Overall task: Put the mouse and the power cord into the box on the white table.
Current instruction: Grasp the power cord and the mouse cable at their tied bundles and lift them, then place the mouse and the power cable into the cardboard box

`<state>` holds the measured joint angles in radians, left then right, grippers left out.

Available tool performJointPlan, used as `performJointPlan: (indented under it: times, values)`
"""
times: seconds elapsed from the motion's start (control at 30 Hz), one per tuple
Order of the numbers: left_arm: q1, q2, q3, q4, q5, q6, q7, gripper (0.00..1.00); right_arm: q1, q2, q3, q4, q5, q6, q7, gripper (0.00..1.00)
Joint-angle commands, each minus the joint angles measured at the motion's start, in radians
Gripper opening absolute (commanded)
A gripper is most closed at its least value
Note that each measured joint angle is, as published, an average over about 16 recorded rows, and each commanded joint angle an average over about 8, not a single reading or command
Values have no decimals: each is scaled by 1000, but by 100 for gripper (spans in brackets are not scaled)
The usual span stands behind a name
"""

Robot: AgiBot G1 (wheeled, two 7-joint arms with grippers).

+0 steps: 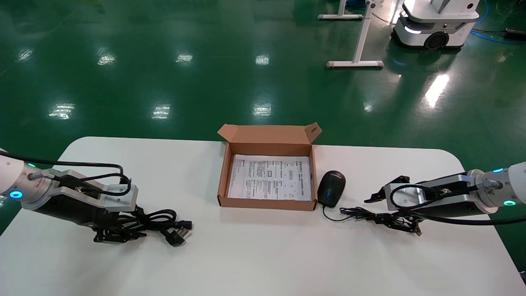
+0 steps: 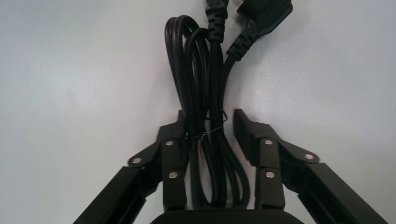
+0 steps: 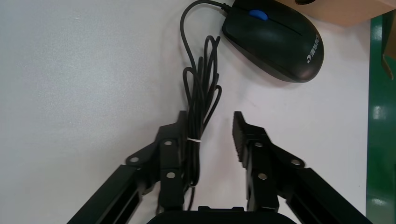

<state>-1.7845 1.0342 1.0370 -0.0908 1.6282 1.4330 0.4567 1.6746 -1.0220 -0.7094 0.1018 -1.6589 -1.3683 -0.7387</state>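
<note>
My gripper will lift the coiled power cord (image 1: 160, 220), and the power cord will stay bundled with its plug, since a thin tie (image 2: 213, 132) goes around its middle.
The brown box (image 1: 224, 181) lies open at the middle back of the white table (image 1: 263, 255), a printed sheet on its bottom. The black mouse (image 1: 331, 187) (image 3: 275, 39) rests on the table just right of the box. Its thin wire (image 1: 361, 213) (image 3: 198, 93) runs in a tied bundle between the fingers of my open right gripper (image 1: 374, 210) (image 3: 209, 120), close along one finger. On the left lies the coiled power cord (image 1: 164, 222) (image 2: 205, 84), its plug (image 1: 181, 232) (image 2: 264, 14) pointing toward the box. My left gripper (image 1: 119, 236) (image 2: 208, 119) straddles the coil, open, with a gap at one finger.
Both arms lie low over the table, one near each side edge. Beyond the table's back edge is green floor, with a white stand (image 1: 357, 41) and another robot's base (image 1: 435, 24) far off at the back right.
</note>
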Motion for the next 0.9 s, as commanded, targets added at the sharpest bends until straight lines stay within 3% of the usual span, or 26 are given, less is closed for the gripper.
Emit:
performJointPlan:
  times: [0.03, 0.43, 0.67, 0.9]
  values:
    - [0, 0, 0, -1, 0, 0, 0, 0, 0, 0, 0, 1, 0, 0, 0, 0]
    - [-34, -23, -16, -11, -24, 46, 1, 0, 42, 24, 12, 24, 14, -13, -8, 0]
    - [-172, -86, -57, -94, -83, 131, 0, 0, 158, 79, 36, 104, 43, -65, 6, 0]
    - [-302, -113, -113, -180, -156, 84, -78, 0, 266, 73, 69, 232, 81, -65, 70, 0]
